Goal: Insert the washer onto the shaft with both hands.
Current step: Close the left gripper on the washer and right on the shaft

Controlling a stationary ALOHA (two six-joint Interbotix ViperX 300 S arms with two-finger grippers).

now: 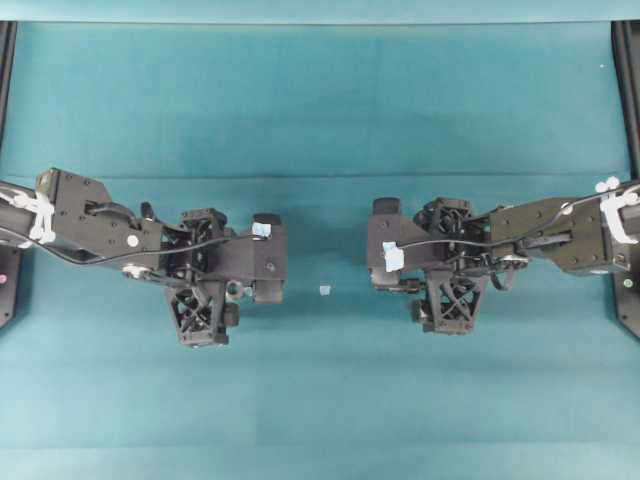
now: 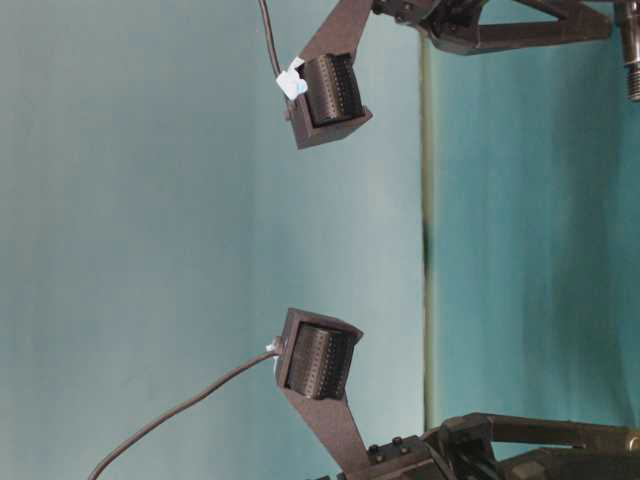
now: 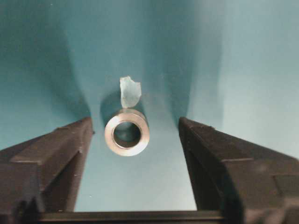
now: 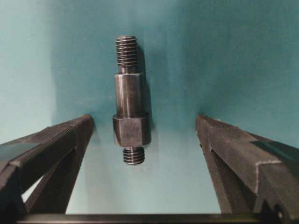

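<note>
The mat shows through the washer's wide hole point(image 3: 127, 134). The washer will therefore slip past the shaft's threaded end when I push it on.
In the left wrist view the washer point(image 3: 127, 132), a thick silvery ring, lies flat on the teal mat. My left gripper point(image 3: 135, 121) is open around it, with a gap on both sides and the ring nearer the left finger point(image 3: 70, 144). The shaft point(image 4: 130, 100), a dark stepped rod with threaded ends and a thicker collar, lies on the mat in the right wrist view. My right gripper point(image 4: 145, 117) straddles its collar end, open and touching nothing. From overhead, both black gripper bodies point(image 1: 215, 275) point(image 1: 430, 270) point down and face each other, covering most of both parts.
A small pale scrap point(image 3: 130, 91) lies just beyond the washer. Another pale scrap point(image 1: 325, 290) sits on the mat between the two grippers. Black frame rails point(image 1: 630, 90) run along the left and right table edges.
</note>
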